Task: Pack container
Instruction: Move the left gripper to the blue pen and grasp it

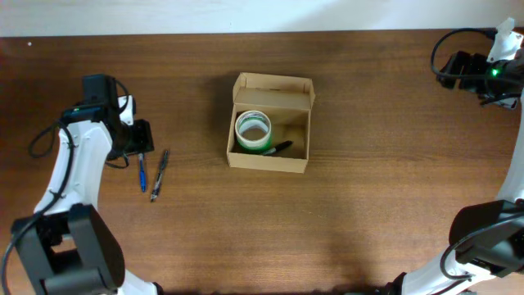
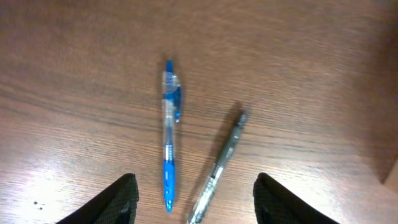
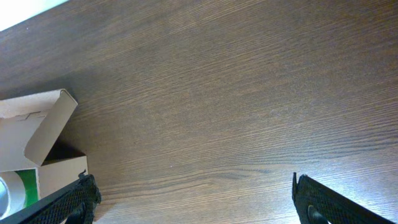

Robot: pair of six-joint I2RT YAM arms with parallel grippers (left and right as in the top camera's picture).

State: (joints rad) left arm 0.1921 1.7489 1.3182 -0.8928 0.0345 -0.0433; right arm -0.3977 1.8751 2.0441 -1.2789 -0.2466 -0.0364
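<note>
My left gripper keeps descending until its fingers straddle the blue pen's clear body, as the blue pen points straight between them, apart from the grey pen.
The tan cardboard container stands open at the table's middle, flap lid folded back. Inside lie a green-and-white tape roll and a dark pen. The container's corner also shows in the right wrist view. A blue pen and a grey clear pen lie side by side on the table at the left. My left gripper is open just above them, the blue pen and grey pen between its fingers. My right gripper is open and empty at the far right back.
The dark wooden table runs to a white wall edge at the back. My right arm's base and cables sit at the right edge. My left arm's base stands at the front left.
</note>
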